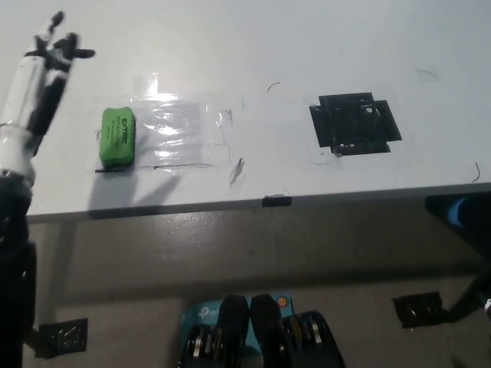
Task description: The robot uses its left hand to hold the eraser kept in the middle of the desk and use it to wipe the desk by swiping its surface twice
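My gripper will uncover the sheet's hidden end when it moves the green eraser (117, 136) away, because the clear plastic sheet (146, 138) runs under the eraser.
A green eraser (117, 136) with black lettering lies on the white desk (253, 54), at the left end of a clear taped-down plastic sheet (180, 135). My white left hand (52, 47) is raised over the desk's far left, up and to the left of the eraser and apart from it. Its fingers are spread and hold nothing. Its shadow falls near the desk's front edge below the eraser. My black right hand is out of view.
A black tape patch (354, 124) is stuck to the desk at the right. A small piece of black tape is stuck on the front edge. Below the desk are the floor and a black bracket (418, 310) at the lower right.
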You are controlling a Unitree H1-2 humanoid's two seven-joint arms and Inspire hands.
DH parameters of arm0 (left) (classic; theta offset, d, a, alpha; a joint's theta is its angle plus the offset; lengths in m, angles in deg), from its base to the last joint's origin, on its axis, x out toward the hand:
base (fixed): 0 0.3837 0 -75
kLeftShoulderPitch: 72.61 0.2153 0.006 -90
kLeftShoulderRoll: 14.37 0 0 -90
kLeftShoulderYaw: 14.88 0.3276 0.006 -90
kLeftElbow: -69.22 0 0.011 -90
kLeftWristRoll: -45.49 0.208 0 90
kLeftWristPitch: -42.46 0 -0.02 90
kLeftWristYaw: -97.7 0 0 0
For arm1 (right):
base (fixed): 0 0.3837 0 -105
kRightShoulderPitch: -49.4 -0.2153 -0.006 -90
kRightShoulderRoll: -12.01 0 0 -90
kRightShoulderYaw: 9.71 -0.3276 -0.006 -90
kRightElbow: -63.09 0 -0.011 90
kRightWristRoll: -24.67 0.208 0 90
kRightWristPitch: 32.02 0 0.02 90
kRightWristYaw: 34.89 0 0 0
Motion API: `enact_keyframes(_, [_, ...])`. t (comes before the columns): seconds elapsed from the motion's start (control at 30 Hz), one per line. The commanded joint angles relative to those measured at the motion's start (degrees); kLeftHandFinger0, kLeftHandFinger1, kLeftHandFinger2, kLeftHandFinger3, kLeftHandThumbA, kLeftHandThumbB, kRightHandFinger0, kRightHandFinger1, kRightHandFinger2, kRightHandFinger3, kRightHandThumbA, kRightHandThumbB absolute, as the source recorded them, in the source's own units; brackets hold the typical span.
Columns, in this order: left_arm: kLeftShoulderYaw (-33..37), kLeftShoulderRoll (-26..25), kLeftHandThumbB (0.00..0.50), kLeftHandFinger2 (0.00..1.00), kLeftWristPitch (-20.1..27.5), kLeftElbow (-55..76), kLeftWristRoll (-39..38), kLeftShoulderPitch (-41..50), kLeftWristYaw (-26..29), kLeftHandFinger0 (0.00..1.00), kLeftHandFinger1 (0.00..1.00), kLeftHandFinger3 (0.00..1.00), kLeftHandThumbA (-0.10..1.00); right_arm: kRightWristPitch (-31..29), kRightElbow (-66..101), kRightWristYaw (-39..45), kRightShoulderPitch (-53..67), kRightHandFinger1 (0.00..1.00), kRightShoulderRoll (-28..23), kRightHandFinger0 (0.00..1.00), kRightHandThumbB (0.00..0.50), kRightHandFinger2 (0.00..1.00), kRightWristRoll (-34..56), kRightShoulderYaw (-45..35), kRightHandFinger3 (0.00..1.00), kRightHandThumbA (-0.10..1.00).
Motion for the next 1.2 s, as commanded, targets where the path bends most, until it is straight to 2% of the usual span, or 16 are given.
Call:
enact_keyframes(0.0, [25.1,-16.7,0.279,1.00,7.1,-21.2,39.3,-14.7,0.4,1.00,1.00,1.00,1.00,0.5,2.9,-0.6,-0.6,0.96,-0.6,0.88,0.226,0.95,1.4,-0.5,0.95,1.00])
enact_keyframes(0.03, [27.0,-17.2,0.283,1.00,7.2,-21.9,41.0,-15.2,-0.1,1.00,1.00,1.00,1.00,0.7,3.1,-0.6,-0.6,0.96,-0.5,0.88,0.224,0.94,1.3,-0.5,0.94,1.00])
enact_keyframes(0.13, [34.0,-17.5,0.362,1.00,6.9,-28.1,48.3,-17.5,1.1,1.00,1.00,1.00,1.00,0.7,3.0,-0.6,-0.4,0.96,-0.5,0.88,0.222,0.95,1.3,-0.4,0.94,1.00])
enact_keyframes(0.17, [38.9,-17.7,0.380,1.00,6.6,-30.0,55.1,-18.7,-0.3,1.00,1.00,1.00,1.00,0.4,2.9,-0.5,0.1,0.96,-0.4,0.89,0.213,0.95,1.0,-0.2,0.95,1.00])
enact_keyframes(0.2, [40.1,-17.9,0.386,1.00,6.4,-30.3,56.3,-19.1,-0.5,1.00,1.00,1.00,1.00,0.3,2.8,-0.5,0.1,0.96,-0.5,0.89,0.213,0.95,0.9,-0.1,0.95,1.00])
enact_keyframes(0.23, [43.3,-17.7,0.434,1.00,6.8,-33.0,59.2,-20.1,-1.0,1.00,1.00,1.00,1.00,0.7,3.1,-0.3,0.4,0.99,-0.4,0.91,0.200,0.99,1.0,-0.1,0.98,1.00])
enact_keyframes(0.33, [47.0,-18.0,0.487,1.00,7.8,-34.1,60.8,-20.6,-2.8,1.00,1.00,1.00,1.00,1.3,3.6,-0.3,0.4,0.97,-0.3,0.89,0.197,0.98,1.1,-0.1,0.99,1.00])
enact_keyframes(0.5, [54.6,-18.1,0.500,1.00,6.9,-43.9,62.4,-21.2,3.5,1.00,1.00,1.00,1.00,0.7,3.4,-0.5,0.5,0.95,-0.5,0.86,0.180,0.94,0.0,0.3,0.96,1.00])
enact_keyframes(0.63, [55.2,-18.9,0.499,1.00,5.6,-43.5,60.1,-20.4,3.4,1.00,1.00,1.00,1.00,1.1,3.4,-0.4,-0.1,0.94,-0.8,0.85,0.185,0.93,0.4,0.1,0.94,1.00])
enact_keyframes(0.67, [54.6,-18.6,0.486,1.00,4.8,-43.8,58.4,-19.7,5.0,1.00,1.00,1.00,1.00,1.4,3.6,-0.4,-0.1,0.95,-0.7,0.87,0.162,0.94,0.5,0.1,0.96,1.00])
enact_keyframes(0.73, [55.4,-18.5,0.484,1.00,4.5,-44.0,57.6,-19.9,5.5,1.00,1.00,1.00,1.00,1.4,3.7,-0.4,0.2,0.96,-0.6,0.87,0.162,0.94,0.6,0.0,0.96,1.00])
enact_keyframes(0.87, [57.7,-17.5,0.500,1.00,3.6,-46.5,56.5,-19.8,6.3,1.00,1.00,1.00,1.00,0.8,3.4,-0.7,0.0,0.92,-0.4,0.83,0.219,0.89,0.6,0.0,0.90,1.00])
enact_keyframes(0.93, [58.2,-17.3,0.500,1.00,3.3,-47.9,55.6,-19.2,7.9,1.00,1.00,1.00,1.00,0.9,3.4,-0.7,-0.1,0.93,-0.4,0.83,0.214,0.90,0.5,0.1,0.90,1.00])
enact_keyframes(0.97, [58.6,-17.3,0.500,1.00,3.2,-47.8,55.1,-19.0,6.9,1.00,1.00,1.00,1.00,0.8,3.4,-0.6,0.0,0.93,-0.4,0.83,0.221,0.90,0.4,0.2,0.90,1.00])
enact_keyframes(1.0, [57.3,-17.2,0.500,1.00,2.4,-45.9,52.8,-17.4,4.7,1.00,1.00,1.00,1.00,1.1,3.7,-0.8,-0.3,0.92,-0.3,0.82,0.195,0.89,0.6,0.0,0.88,1.00])
enact_keyframes(1.17, [53.7,-14.5,0.500,1.00,-0.3,-45.6,45.6,-11.3,4.0,1.00,1.00,1.00,1.00,1.3,4.2,-0.6,-0.3,0.91,-0.3,0.84,0.177,0.87,0.7,0.2,0.87,1.00])
